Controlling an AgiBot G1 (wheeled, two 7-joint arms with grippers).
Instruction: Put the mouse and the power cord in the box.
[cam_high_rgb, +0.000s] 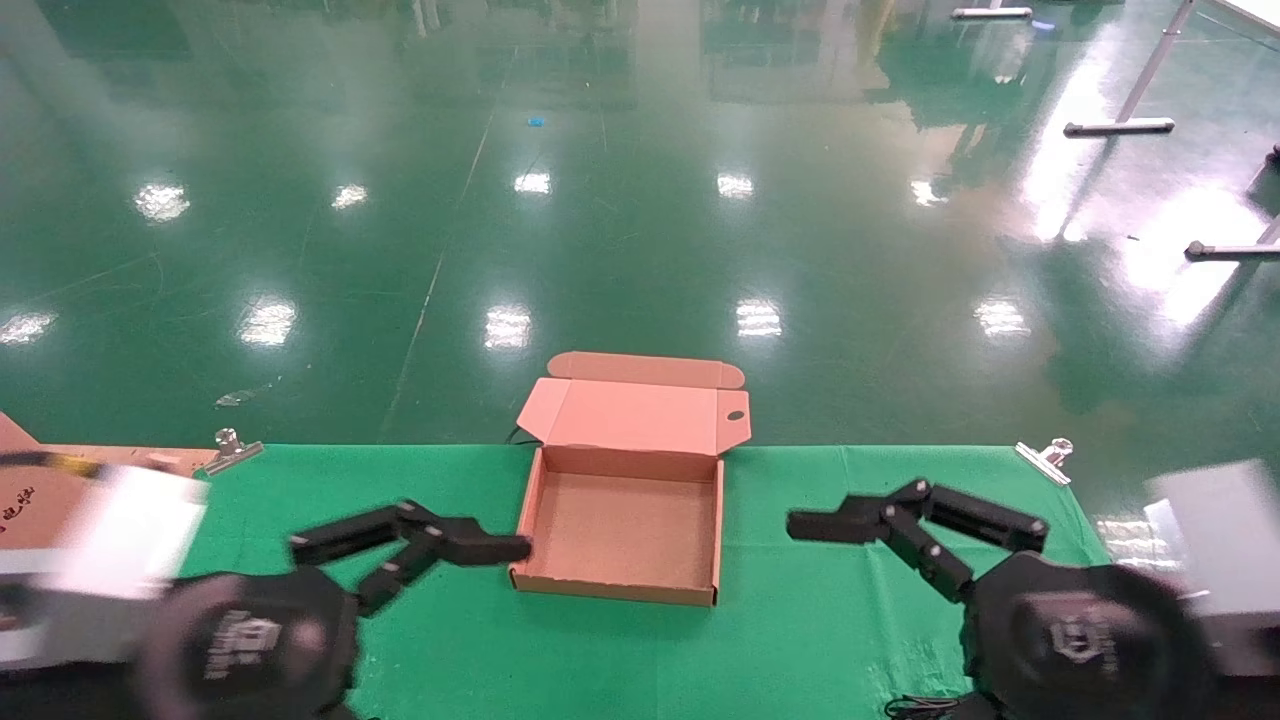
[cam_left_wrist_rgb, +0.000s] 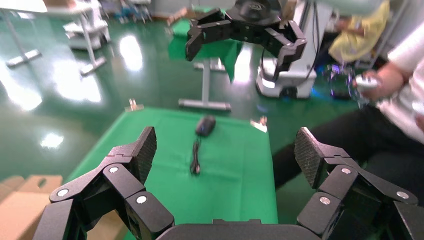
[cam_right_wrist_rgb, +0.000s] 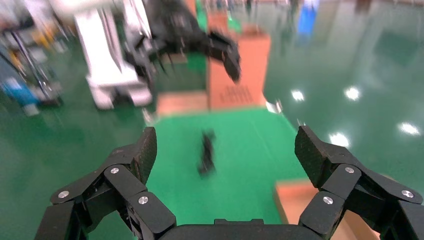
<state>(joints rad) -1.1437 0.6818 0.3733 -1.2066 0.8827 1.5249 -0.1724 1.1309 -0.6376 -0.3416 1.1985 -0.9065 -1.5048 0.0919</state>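
Note:
My open left gripper keeps moving down until its fingers are on both sides of the bundle (cam_right_wrist_rgb: 206, 164), because the power cord (cam_right_wrist_rgb: 207, 150) lies free on that gripper's side of the box.
The box (cam_high_rgb: 700, 520) lies open at the middle of the green table, its lid folded back and its tray bare. My left gripper (cam_high_rgb: 410, 545) hovers open just left of it, my right gripper (cam_high_rgb: 910, 525) open to its right. In the left wrist view my left gripper (cam_left_wrist_rgb: 226, 147) faces the mouse (cam_left_wrist_rgb: 205, 125), which lies well ahead on the cloth with its thin cable (cam_left_wrist_rgb: 194, 161) trailing toward me. In the right wrist view my right gripper (cam_right_wrist_rgb: 226, 147) faces the power cord (cam_right_wrist_rgb: 206, 155), a dark bundle far ahead on the cloth. The mouse's cable shows at the bottom edge of the head view.
A larger carton (cam_right_wrist_rgb: 240, 70) with black writing stands past the table's left end. Metal clips (cam_high_rgb: 232, 450) (cam_high_rgb: 1045, 458) pin the cloth at the far corners. A seated person (cam_left_wrist_rgb: 395, 85) is at the table's near side. Shiny green floor lies behind the table.

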